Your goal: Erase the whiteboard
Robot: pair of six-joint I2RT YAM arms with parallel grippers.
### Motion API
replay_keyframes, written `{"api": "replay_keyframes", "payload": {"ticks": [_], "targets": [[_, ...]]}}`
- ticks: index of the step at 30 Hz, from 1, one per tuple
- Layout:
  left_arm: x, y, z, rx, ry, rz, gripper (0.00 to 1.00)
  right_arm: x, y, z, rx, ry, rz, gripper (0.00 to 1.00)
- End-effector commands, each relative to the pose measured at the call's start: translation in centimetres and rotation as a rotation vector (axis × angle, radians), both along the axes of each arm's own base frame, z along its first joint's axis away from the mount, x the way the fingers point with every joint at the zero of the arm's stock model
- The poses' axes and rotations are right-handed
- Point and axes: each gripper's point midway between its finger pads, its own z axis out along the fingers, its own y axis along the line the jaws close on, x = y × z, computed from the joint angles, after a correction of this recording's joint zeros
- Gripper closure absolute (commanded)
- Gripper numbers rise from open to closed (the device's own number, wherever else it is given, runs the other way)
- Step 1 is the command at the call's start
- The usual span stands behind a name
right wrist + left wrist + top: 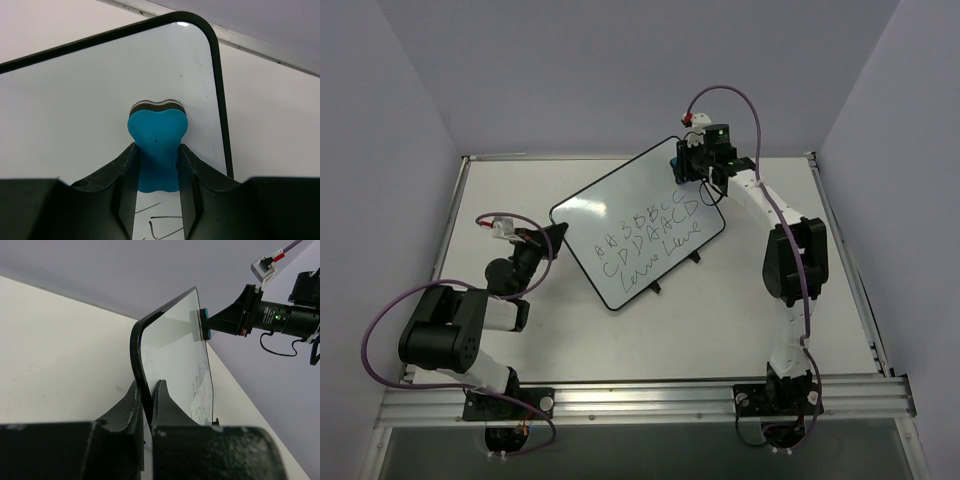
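Note:
I should sweep my right gripper back toward my left gripper and work down across the handwriting [639, 224], because the eraser is near the frame at the whiteboard's far corner [675, 139].
The whiteboard [605, 215] lies at an angle in the middle of the table, with black handwriting [650, 243] across its lower half. My left gripper [556, 233] is shut on the black frame at its left corner; in the left wrist view the fingers [131, 405] pinch the frame [137, 347] of the tilted board. My right gripper [688, 166] is shut on a small blue eraser [157, 132] and presses it onto the board [75, 95] near its far right corner. The eraser also shows in the left wrist view [205, 324]. Writing strokes [160, 222] show just below the eraser.
The white table [800, 330] is boxed in by pale walls on three sides. Metal rails run along the front edge [650, 400] and the right edge [850, 260]. Two small black clips [656, 288] stick out from the board's near long edge.

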Motion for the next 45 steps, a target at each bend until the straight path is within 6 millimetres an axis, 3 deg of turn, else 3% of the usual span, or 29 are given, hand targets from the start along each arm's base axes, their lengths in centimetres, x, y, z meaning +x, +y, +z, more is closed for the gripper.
{"api": "replay_keyframes", "payload": {"ticks": [1, 7, 19, 28, 35, 36, 39, 40, 43, 45], "targets": [[-1.2, -2.0, -3.9, 0.279, -0.026, -0.092, 0.98, 0.4, 1.3, -0.6, -0.008, 0.014, 0.031, 1.00], [-1.3, -2.1, -3.9, 0.280, -0.027, -0.093, 0.98, 1.8, -0.2, 0.1, -0.048, -0.007, -0.011, 1.00], [-1.4, -2.1, -3.9, 0.281, -0.028, -0.094, 0.98, 1.5, -3.6, -1.5, -0.031, 0.012, -0.068, 1.00], [-1.3, -2.1, -3.9, 0.282, -0.030, -0.092, 0.98, 0.4, -3.3, -2.1, -0.016, 0.046, -0.041, 1.00], [-1.3, -2.2, -3.8, 0.280, -0.031, -0.092, 0.98, -4.1, 1.1, -3.1, -0.004, 0.041, 0.033, 1.00], [-1.3, -2.2, -3.8, 0.280, -0.031, -0.094, 0.98, -5.0, 1.5, -4.2, -0.006, 0.044, 0.043, 1.00], [-1.3, -2.3, -3.8, 0.280, -0.033, -0.095, 0.98, -6.9, 4.3, -3.4, 0.040, 0.016, 0.073, 1.00], [-1.3, -2.3, -3.7, 0.280, -0.034, -0.095, 0.98, -8.3, 5.9, -4.2, 0.035, 0.029, 0.100, 1.00], [-1.3, -2.3, -3.8, 0.281, -0.033, -0.095, 0.98, -10.1, 8.4, -3.9, 0.049, 0.017, 0.137, 1.00], [-1.3, -2.3, -3.8, 0.283, -0.032, -0.095, 0.98, -12.2, 11.6, -3.3, 0.074, -0.001, 0.191, 1.00]]}}
